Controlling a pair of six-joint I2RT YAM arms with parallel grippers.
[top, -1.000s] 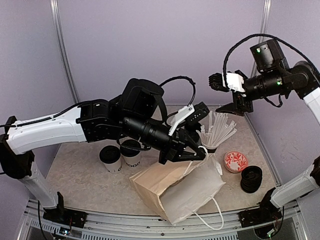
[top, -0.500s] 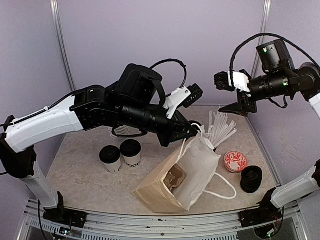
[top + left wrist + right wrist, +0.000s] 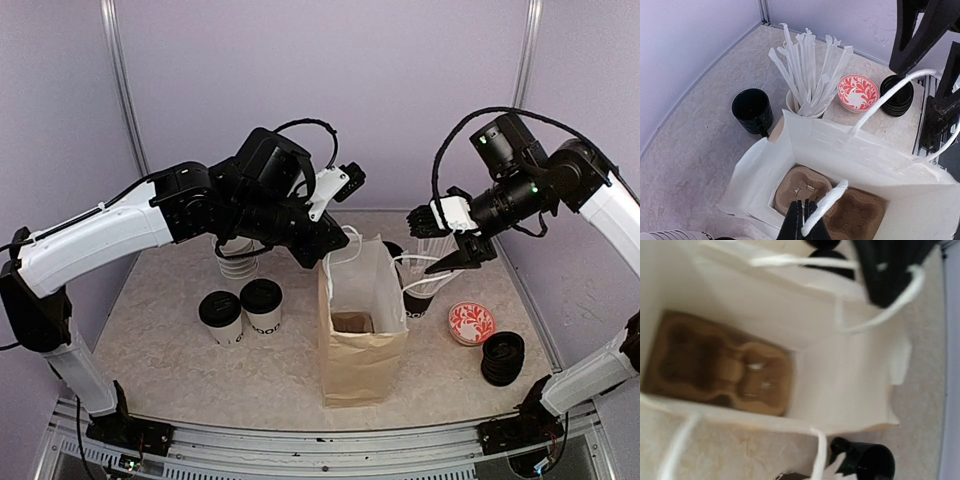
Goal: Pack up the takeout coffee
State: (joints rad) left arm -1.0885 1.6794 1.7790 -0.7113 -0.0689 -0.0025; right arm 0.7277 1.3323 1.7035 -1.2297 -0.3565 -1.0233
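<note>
The robot's left gripper already holds one white handle (image 3: 832,199) and, together with the right gripper, should next turn the bag's wide side to the front, because the paper bag's narrow side (image 3: 363,369) faces the front now.
Two takeout coffee cups (image 3: 220,316) (image 3: 262,305), white with black lids, stand on the table left of the brown paper bag (image 3: 362,330). The bag stands upright and open, with a brown two-cup tray (image 3: 807,187) on its bottom, also the tray (image 3: 720,362) in the right wrist view. My left gripper (image 3: 326,256) is above the bag's left rim, shut on one white handle (image 3: 826,207). My right gripper (image 3: 432,243) hovers at the bag's right side, jaws apart, close to the other handle (image 3: 420,263). That handle (image 3: 819,455) runs down to the frame's bottom edge, where the fingers barely show.
A black cup (image 3: 752,107) and a cup of white sticks (image 3: 809,75) stand behind the bag. A red patterned dish (image 3: 470,322) and a stack of black lids (image 3: 502,357) lie to its right. Stacked white cups (image 3: 238,264) sit under my left arm.
The bag has gone from lying on its side to standing upright, pulled up by my left gripper on its handle. My right gripper came down and left to the bag, jaws narrowing.
</note>
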